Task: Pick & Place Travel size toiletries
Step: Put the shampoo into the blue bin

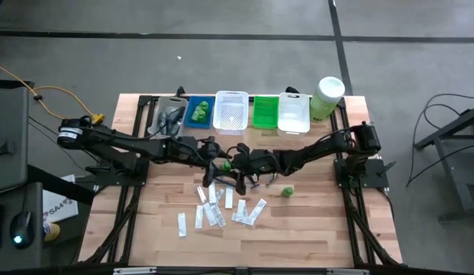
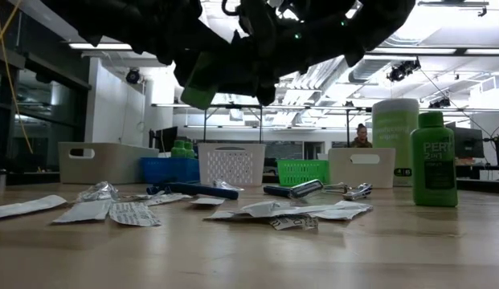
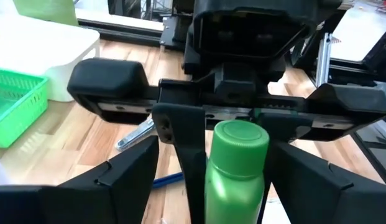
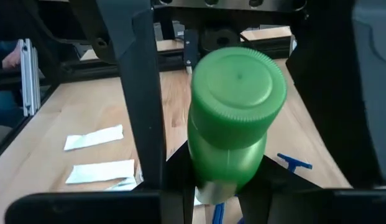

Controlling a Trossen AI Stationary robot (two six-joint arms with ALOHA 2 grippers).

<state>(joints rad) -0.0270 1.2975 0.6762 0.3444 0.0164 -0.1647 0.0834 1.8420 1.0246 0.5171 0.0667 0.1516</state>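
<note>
The blue basket [image 1: 198, 112] is on the side of the robot's left gripper, so the right gripper should pass the green bottle [image 2: 202, 85] to the left gripper and then move back.
A small green bottle [image 3: 235, 174] with a ribbed round cap [image 4: 237, 93] hangs in the air over the table's middle [image 1: 224, 164], between my two grippers, which face each other. My right gripper [image 4: 224, 179] is shut on it. My left gripper [image 3: 215, 144] is open. Its fingers stand on either side of the bottle, and bare wood shows in the gap. A second green bottle [image 1: 287, 191] stands upright on its base. Flat white sachets [image 1: 214, 214] and dark razors [image 2: 193, 189] lie flat on the wood. My right gripper pinches the green bottle by its body below the cap [image 4: 225, 165], between its two fingers. One finger [image 3: 191, 168] lies along the bottle's side. It comes in from the table's right. The bottle is lifted clear and tilted [image 2: 198, 83], with its cap toward my right wrist.
Along the far edge stands a row of baskets: grey [image 1: 169, 114], blue [image 1: 198, 111] with green bottles inside, white [image 1: 230, 111], green [image 1: 265, 112] and white [image 1: 293, 113]. A pale-green canister [image 1: 327, 97] stands at the row's right end. Bare wood lies near the front edge [image 1: 313, 237].
</note>
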